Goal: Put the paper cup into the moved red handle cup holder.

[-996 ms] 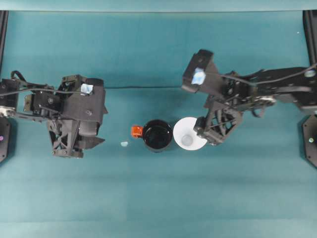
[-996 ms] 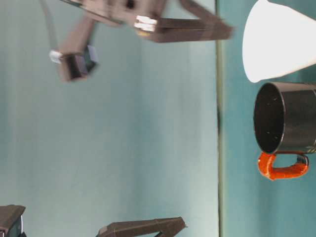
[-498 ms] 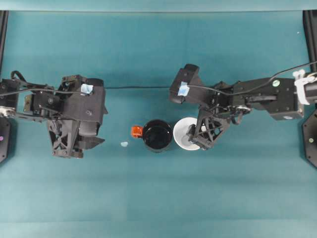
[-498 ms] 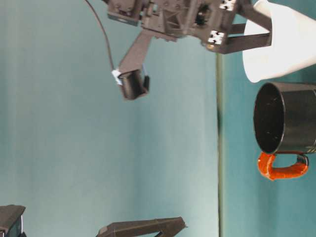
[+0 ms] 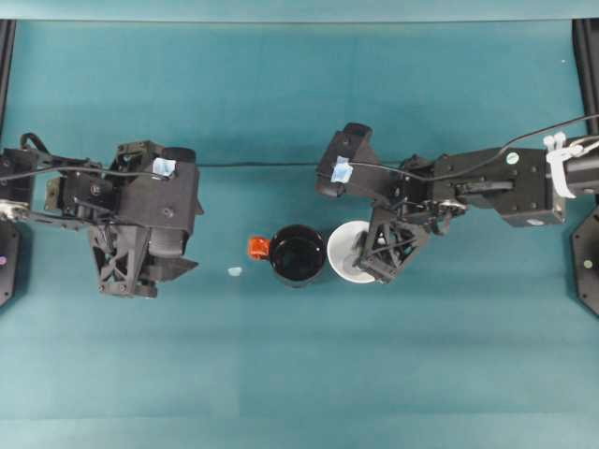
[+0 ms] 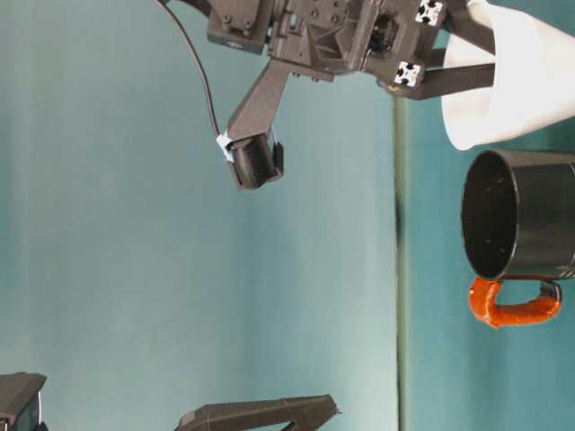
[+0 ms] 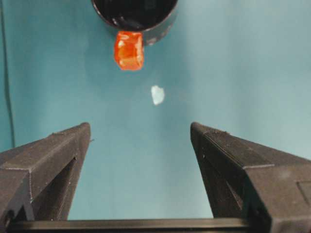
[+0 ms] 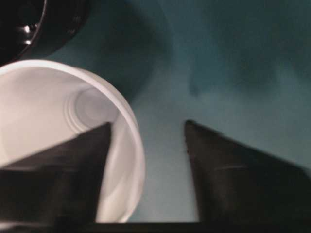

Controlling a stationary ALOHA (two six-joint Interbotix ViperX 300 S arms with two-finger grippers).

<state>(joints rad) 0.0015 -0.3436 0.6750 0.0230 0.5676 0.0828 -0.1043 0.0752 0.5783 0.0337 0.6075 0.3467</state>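
The white paper cup (image 5: pixel 347 251) widens from its small base (image 8: pixel 93 108), so I expect its rim to stay above the black cup holder as I lower the cup in.
The white paper cup (image 5: pixel 346 253) stands upright on the teal table, touching the right side of the black cup holder (image 5: pixel 298 254). The holder's orange-red handle (image 5: pixel 257 248) points left. My right gripper (image 5: pixel 372 261) is open and straddles the cup's right rim. In the right wrist view one finger (image 8: pixel 58 170) is inside the paper cup (image 8: pixel 48 97) and the other finger (image 8: pixel 233 174) is outside it. The table-level view shows the cup (image 6: pixel 517 85) beside the holder (image 6: pixel 530 215). My left gripper (image 5: pixel 150 274) hangs open well left of the holder (image 7: pixel 136 9), holding nothing.
A small white scrap (image 5: pixel 235 271) lies on the table just left of the handle (image 7: pixel 129 50). A thin black cable (image 5: pixel 262 166) runs across the table behind the cups. Bare teal surface stretches in front of both cups.
My right arm swung left and lowered over the paper cup, bringing one finger inside its rim. Cup, holder and left arm stayed put.
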